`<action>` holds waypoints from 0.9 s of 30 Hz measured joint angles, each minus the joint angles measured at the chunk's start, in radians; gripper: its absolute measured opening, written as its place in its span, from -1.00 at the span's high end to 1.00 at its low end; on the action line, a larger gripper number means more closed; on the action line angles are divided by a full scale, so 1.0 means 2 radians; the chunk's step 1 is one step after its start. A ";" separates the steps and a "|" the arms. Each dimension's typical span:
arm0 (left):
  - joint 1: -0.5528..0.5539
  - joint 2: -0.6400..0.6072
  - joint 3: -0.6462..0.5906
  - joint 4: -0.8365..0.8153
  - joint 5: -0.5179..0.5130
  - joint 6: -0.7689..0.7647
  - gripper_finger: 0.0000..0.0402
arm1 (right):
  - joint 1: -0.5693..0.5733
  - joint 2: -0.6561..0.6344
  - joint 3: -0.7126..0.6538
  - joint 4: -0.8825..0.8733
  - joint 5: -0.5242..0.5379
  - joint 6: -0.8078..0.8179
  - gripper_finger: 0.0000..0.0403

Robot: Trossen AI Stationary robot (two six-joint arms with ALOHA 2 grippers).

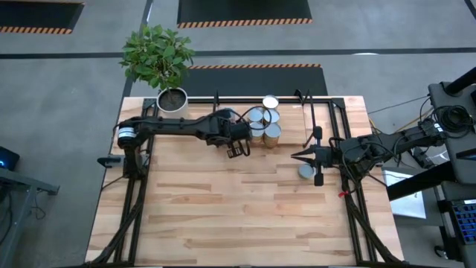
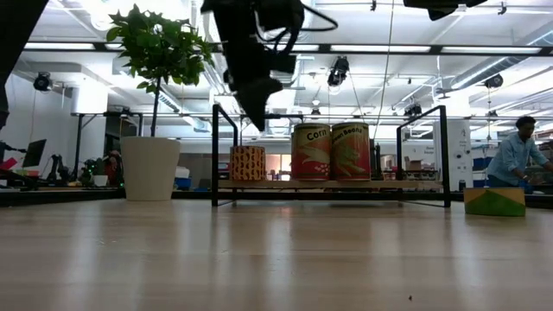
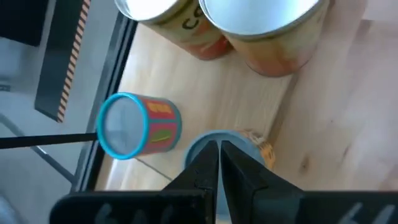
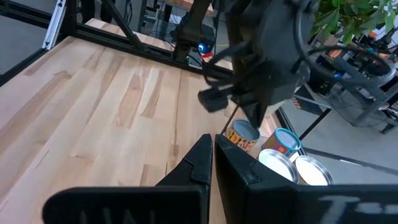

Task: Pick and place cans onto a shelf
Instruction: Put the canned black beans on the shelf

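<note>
My shut left gripper needs to go back to the small can (image 2: 247, 163) at its rim (image 3: 198, 142) and turn it, because the small can shows its patterned side beside the corn can's front-facing name.
Several cans (image 1: 265, 119) stand close together on the shelf (image 1: 327, 104) at the table's far side. In the low view, a small patterned can (image 2: 248, 162), a corn can (image 2: 311, 151) and a beans can (image 2: 350, 151) stand on the shelf board (image 2: 406, 184). My left gripper (image 2: 260, 121) is shut, points down and hangs just above the small can, clear of it. The left wrist view shows it (image 3: 217, 155) over that can's blue-grey top (image 3: 239, 140), next to a blue-rimmed can (image 3: 127, 124). My right gripper (image 1: 295, 156) is shut and empty, beside a short can (image 1: 306, 172) standing on the table.
A white pot with a green plant (image 1: 172, 99) stands at the table's far left corner. The short can on the table shows at the right of the low view (image 2: 494, 200). A person (image 2: 517, 151) stands in the room beyond. The near half of the wooden table (image 1: 223, 216) is bare.
</note>
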 joint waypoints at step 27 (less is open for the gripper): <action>-0.015 0.054 -0.003 -0.064 0.012 0.061 0.99 | 0.000 0.000 0.000 -0.003 0.000 0.004 0.96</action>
